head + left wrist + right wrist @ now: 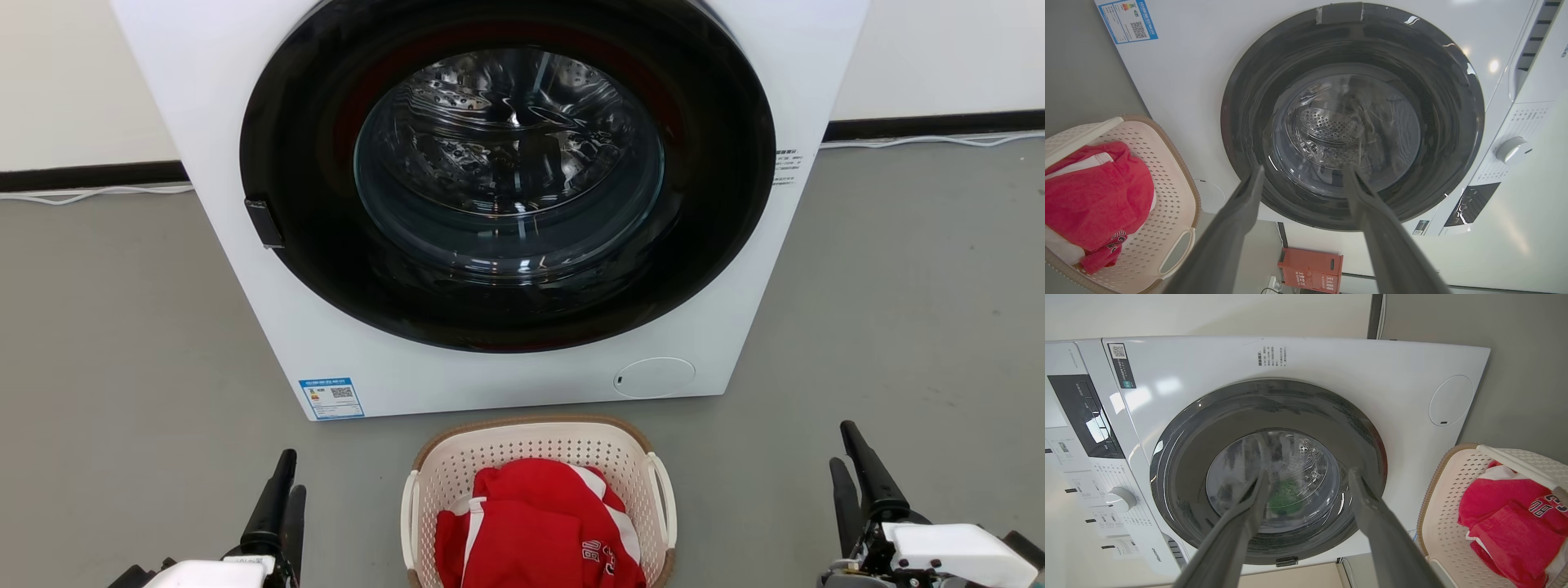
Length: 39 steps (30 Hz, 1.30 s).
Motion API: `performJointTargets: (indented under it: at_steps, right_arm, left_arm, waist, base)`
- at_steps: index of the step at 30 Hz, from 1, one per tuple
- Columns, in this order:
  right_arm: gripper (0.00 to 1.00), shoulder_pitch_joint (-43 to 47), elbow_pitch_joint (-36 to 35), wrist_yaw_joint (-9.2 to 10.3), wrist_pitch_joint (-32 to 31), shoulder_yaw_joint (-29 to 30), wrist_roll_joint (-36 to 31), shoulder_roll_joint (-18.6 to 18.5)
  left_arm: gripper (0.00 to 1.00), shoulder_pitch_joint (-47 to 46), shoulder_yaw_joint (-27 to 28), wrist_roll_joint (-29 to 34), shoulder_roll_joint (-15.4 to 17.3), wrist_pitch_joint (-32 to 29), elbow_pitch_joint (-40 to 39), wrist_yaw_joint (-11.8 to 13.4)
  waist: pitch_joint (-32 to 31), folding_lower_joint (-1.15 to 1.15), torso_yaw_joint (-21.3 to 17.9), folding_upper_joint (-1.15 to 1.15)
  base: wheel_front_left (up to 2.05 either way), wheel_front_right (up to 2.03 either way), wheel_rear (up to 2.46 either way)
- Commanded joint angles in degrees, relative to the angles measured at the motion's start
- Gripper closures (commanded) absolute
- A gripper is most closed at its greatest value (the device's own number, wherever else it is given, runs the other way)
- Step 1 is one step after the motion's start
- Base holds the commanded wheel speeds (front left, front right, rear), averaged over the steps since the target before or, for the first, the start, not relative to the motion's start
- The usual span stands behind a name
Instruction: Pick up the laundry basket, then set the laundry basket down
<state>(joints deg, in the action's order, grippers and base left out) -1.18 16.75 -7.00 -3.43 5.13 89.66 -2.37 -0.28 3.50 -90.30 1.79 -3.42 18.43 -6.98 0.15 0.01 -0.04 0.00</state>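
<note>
The white handle runs straight into the brown rim. The laundry basket will come up upright, and its handle will stay fixed when I lift.
The laundry basket is cream-white and perforated with a brown rim. It stands on the floor at the bottom centre, just before the washer, with a red and white garment inside. My left gripper is low at the left, well apart from the basket's left handle, jaws open and empty. My right gripper stands open and empty at the lower right, clear of the right handle. In the wrist views the basket lies off to one side of the spread fingers.
A white front-loading washer with a shut dark round door rises right behind the basket. Grey floor spreads to both sides. A dark skirting and white cables run along the back wall. A red crate stands beside the washer.
</note>
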Motion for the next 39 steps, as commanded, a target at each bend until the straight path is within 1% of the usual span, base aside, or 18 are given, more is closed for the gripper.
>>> performJointTargets:
  at_steps: [1, 11, 23, 25, 39]
  right_arm:
    - [0.00, -1.1, -2.1, -0.11, 0.8, -0.5, -1.9, -1.1]
    - [0.00, -1.0, -2.8, -0.15, 2.5, -0.7, -13.7, -1.2]
    - [0.00, -0.7, -3.8, -0.19, 4.5, -2.3, -27.3, -1.4]
    - [0.00, -0.7, -3.9, -0.20, 4.6, -2.5, -28.1, -1.4]
    - [0.00, -0.3, -4.5, -0.25, 7.0, -4.2, -39.2, -2.0]
  left_arm:
    - [0.00, -1.5, 0.1, 1.1, 0.4, 0.8, -1.4, -0.1]
    - [0.00, -1.5, 0.7, 8.3, 0.5, 2.4, -1.0, 0.0]
    - [0.00, -0.9, 0.4, 19.1, 0.5, 4.5, -2.3, 1.5]
    - [0.00, -0.9, 0.3, 19.9, 0.5, 4.6, -2.4, 1.6]
    - [0.00, -0.1, -0.1, 30.6, 0.6, 7.0, -2.8, 2.4]
  waist:
    - [0.0, -0.01, 0.0, 0.00]
    - [-0.1, -0.01, 0.0, 0.00]
    - [-0.2, -0.01, 0.0, 0.00]
    - [-0.2, -0.01, 0.0, 0.00]
    - [-0.2, -0.01, -0.2, 0.00]
  base:
    - [0.00, 0.00, 0.00]
    - [0.00, 0.00, 0.00]
    - [0.00, 0.00, 0.00]
    - [0.00, 0.00, 0.00]
    - [0.00, 0.00, 0.00]
